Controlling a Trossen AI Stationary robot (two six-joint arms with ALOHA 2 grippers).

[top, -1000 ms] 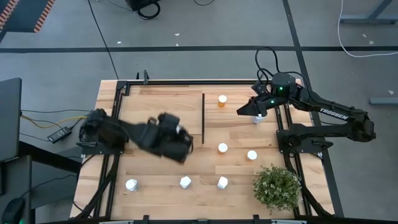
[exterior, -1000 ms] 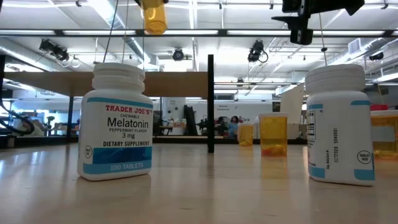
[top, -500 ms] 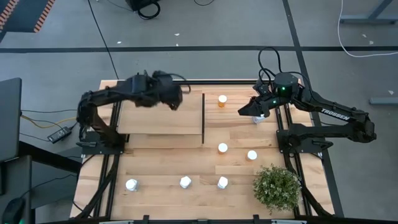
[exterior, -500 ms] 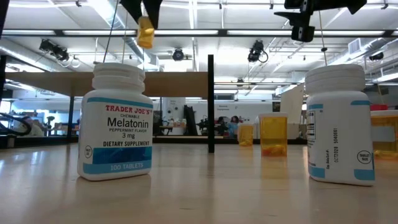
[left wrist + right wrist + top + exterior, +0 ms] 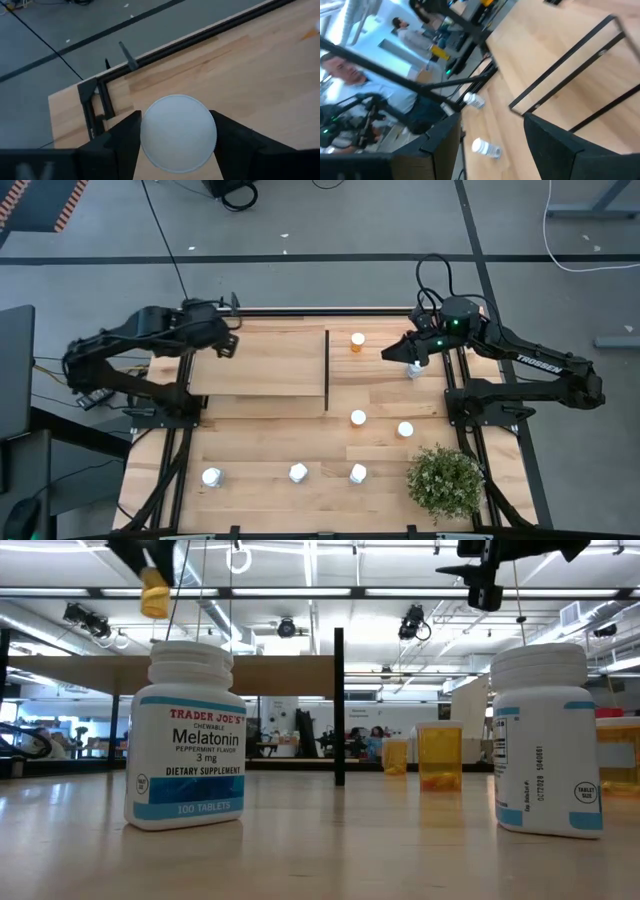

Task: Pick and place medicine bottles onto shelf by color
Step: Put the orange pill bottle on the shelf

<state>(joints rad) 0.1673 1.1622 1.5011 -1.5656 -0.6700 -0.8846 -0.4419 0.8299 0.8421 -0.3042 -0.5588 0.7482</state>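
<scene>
The orange bottle (image 5: 155,595) hangs cap-up above the clear far corner (image 5: 212,361), so my left gripper should continue to lower it until its base is on the shelf, then let go.
My left gripper (image 5: 227,342) is above the far left corner of the light-wood shelf (image 5: 260,370) and is shut on an orange bottle with a white cap (image 5: 178,131). The same bottle shows high up in the low view (image 5: 154,594). The shelf's black divider (image 5: 327,365) runs along its right edge. My right gripper (image 5: 392,356) is open and empty at the far right, beside a white bottle (image 5: 415,369). An orange bottle (image 5: 357,341) stands on its base just right of the divider. My left gripper pinches the orange bottle between its two fingers (image 5: 125,142), one on each side of it just under the white cap (image 5: 178,131). The fingers point down from above. The bottle hangs below them, slightly tilted, its orange body (image 5: 154,602) lifted clear above the shelf.
Two white-capped bottles (image 5: 358,418) (image 5: 405,429) stand mid-right. Three more (image 5: 211,476) (image 5: 298,472) (image 5: 358,473) stand along the near side. A bushy potted plant (image 5: 445,480) is at the near right corner. People (image 5: 405,30) show in the room beyond the table.
My left gripper has carried the orange bottle from over the middle of the table toward the far edge. It has then gone toward the left edge, to above the shelf's far left corner. The bottle has stayed lifted clear.
</scene>
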